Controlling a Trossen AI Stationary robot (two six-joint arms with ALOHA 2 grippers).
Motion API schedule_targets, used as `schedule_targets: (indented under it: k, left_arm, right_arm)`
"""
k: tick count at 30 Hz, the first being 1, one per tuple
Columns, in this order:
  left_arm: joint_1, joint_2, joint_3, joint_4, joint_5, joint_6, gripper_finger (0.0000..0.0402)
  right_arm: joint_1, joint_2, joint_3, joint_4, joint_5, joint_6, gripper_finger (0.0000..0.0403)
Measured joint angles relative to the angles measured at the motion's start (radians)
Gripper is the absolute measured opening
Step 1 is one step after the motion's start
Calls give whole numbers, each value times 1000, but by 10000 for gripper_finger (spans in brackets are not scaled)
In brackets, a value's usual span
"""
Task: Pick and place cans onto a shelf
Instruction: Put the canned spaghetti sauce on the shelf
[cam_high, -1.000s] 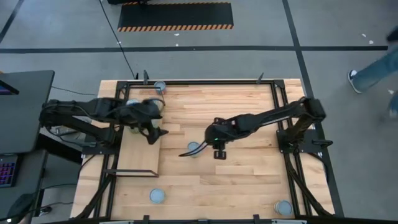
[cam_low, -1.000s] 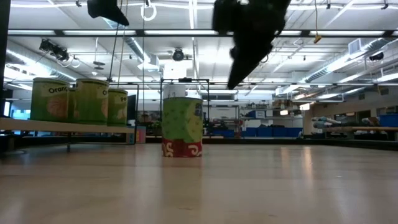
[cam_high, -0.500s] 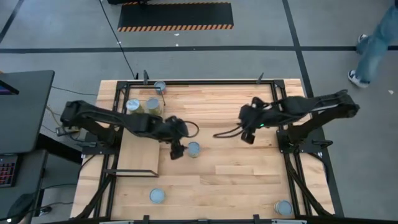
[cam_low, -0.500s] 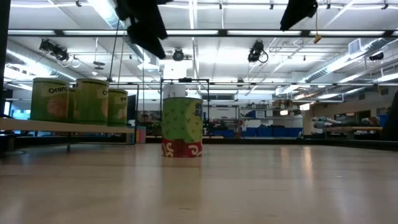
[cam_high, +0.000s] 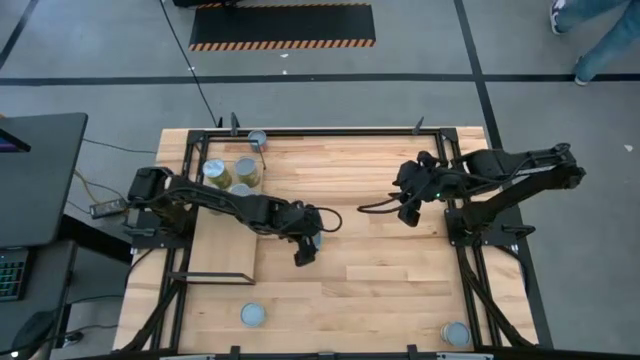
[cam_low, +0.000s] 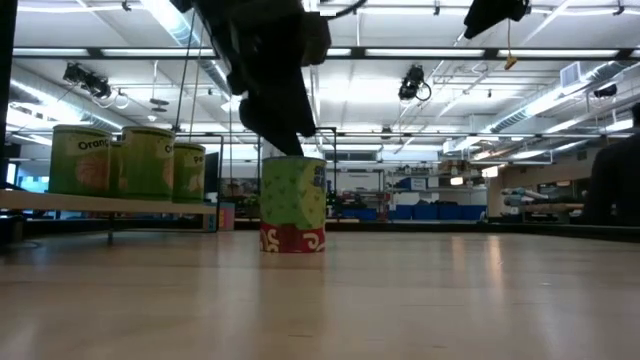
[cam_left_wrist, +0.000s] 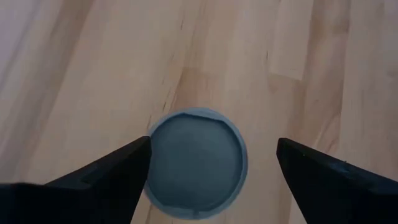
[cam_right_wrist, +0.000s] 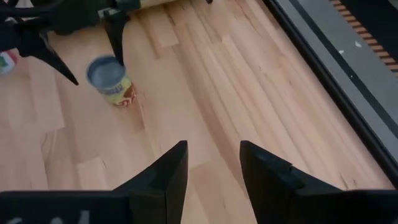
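Observation:
My left gripper has one finger crowded by the can's rim (cam_left_wrist: 150, 171), so I should open wider and center over the can's top (cam_left_wrist: 197, 164) before going down and closing.
A can (cam_high: 313, 240) with a grey top and a green and red label (cam_low: 292, 205) stands upright on the tabletop near the middle. My left gripper (cam_high: 304, 250) is open just above it. In the left wrist view its fingers (cam_left_wrist: 212, 142) stand on either side of the can's top (cam_left_wrist: 196, 163) and touch nothing. In the low view it hangs over the can (cam_low: 288, 115). My right gripper (cam_high: 405, 207) is open and empty toward the table's right, also shown in its wrist view (cam_right_wrist: 213, 146). The shelf (cam_high: 222, 245), at the left, carries cans (cam_high: 213, 172) (cam_high: 246, 168).
A can (cam_high: 257, 138) stands at the table's far edge. Two more stand near the front edge, one left of the middle (cam_high: 252, 315) and one at the right (cam_high: 455, 333). In the low view the shelf's cans (cam_low: 148, 160) stand left of the middle can. A person's legs (cam_high: 600, 40) pass beyond the table.
My left gripper has gone from the shelf toward the table's right and come down over the middle can. My right gripper has drawn back from that can toward the table's right edge. The can has stayed where it was.

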Motion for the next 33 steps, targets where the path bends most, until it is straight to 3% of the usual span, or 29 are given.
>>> schedule_targets:
  k: [9, 19, 28, 33]
  left_arm:
    - [-1, 13, 0, -10, -67, 22, 355]
    - [-29, 10, 48, -51, -73, 23, 354]
    - [-22, 0, 48, -70, -134, -37, 286]
    - [-21, 3, 48, -54, -108, -35, 319]
  right_arm:
    - [2, 0, -118, 13, -62, 71, 154]
    - [15, 1, -192, 65, -107, 111, 154]
    - [15, 1, -192, 92, -101, 111, 154]
    - [15, 1, -192, 92, -100, 111, 154]
